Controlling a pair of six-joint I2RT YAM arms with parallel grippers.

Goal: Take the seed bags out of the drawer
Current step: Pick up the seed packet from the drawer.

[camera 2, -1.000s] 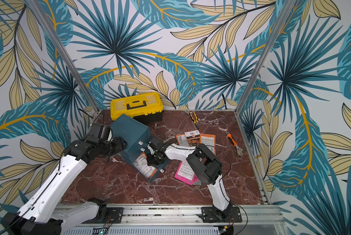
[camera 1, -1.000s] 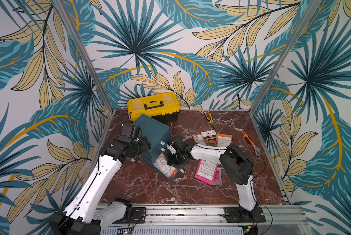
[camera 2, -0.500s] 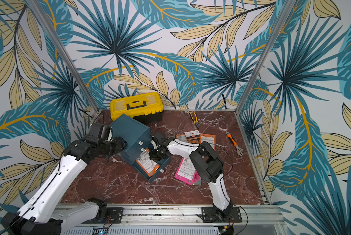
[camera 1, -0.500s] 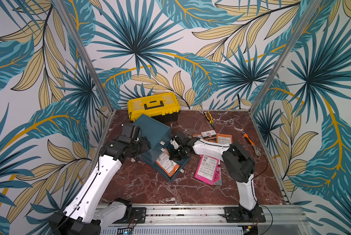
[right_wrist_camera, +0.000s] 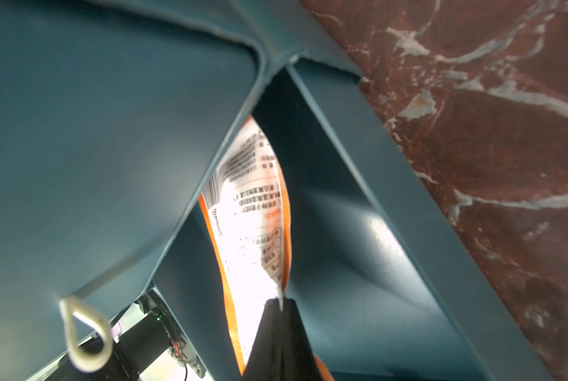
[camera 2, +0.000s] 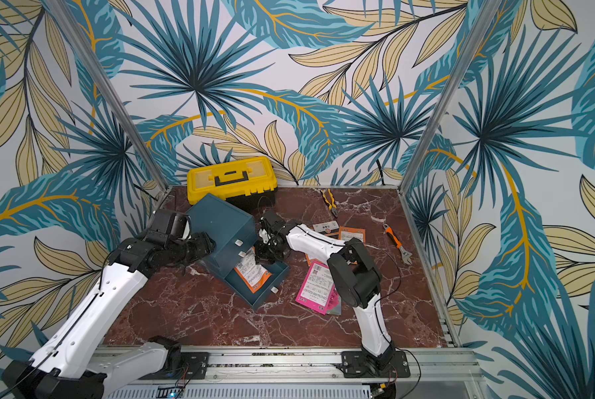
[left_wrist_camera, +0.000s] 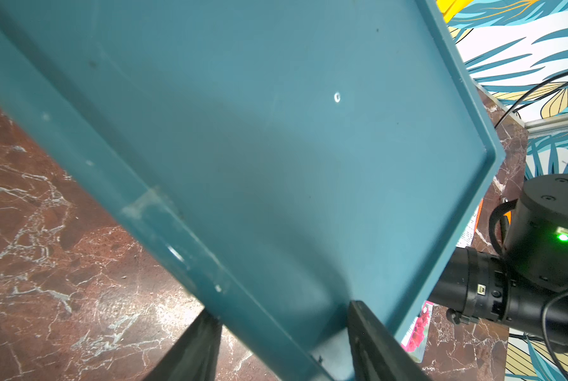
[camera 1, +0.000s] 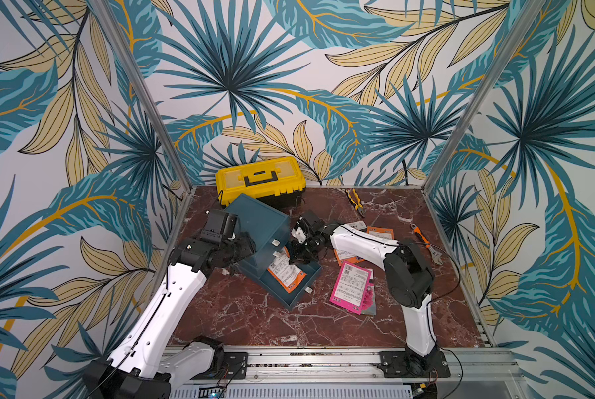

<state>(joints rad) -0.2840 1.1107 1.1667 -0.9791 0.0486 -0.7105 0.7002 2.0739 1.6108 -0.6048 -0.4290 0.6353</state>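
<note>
I should keep raising the bag out until it gets to the orange bags point(camera 1: 381, 233) outside, as my right gripper is pinching the orange seed bag's edge point(right_wrist_camera: 281, 280) in the open drawer.
A teal drawer cabinet point(camera 1: 258, 224) point(camera 2: 220, 224) stands tilted on the marble table, its bottom drawer point(camera 1: 301, 295) pulled out. In the drawer lies an orange seed bag point(camera 1: 285, 273) point(camera 2: 253, 273), white label up. My right gripper point(camera 1: 298, 257) is shut on that seed bag's corner point(right_wrist_camera: 253, 214), its fingertips point(right_wrist_camera: 280, 305) pinched together on the edge. My left gripper point(left_wrist_camera: 276, 330) clamps the cabinet's near left edge, one finger on each side. A magenta seed bag point(camera 1: 351, 290) point(camera 2: 318, 286) and orange ones point(camera 1: 379, 233) lie on the table to the right.
A yellow toolbox point(camera 1: 260, 178) sits at the back behind the cabinet. Pliers point(camera 1: 355, 202) lie at the back and an orange-handled wrench point(camera 1: 424, 241) near the right wall. Patterned walls close in three sides.
My right gripper has risen and drawn back a little toward the cabinet with the orange bag's corner, tipping the bag up in the drawer. The left arm has stayed put.
</note>
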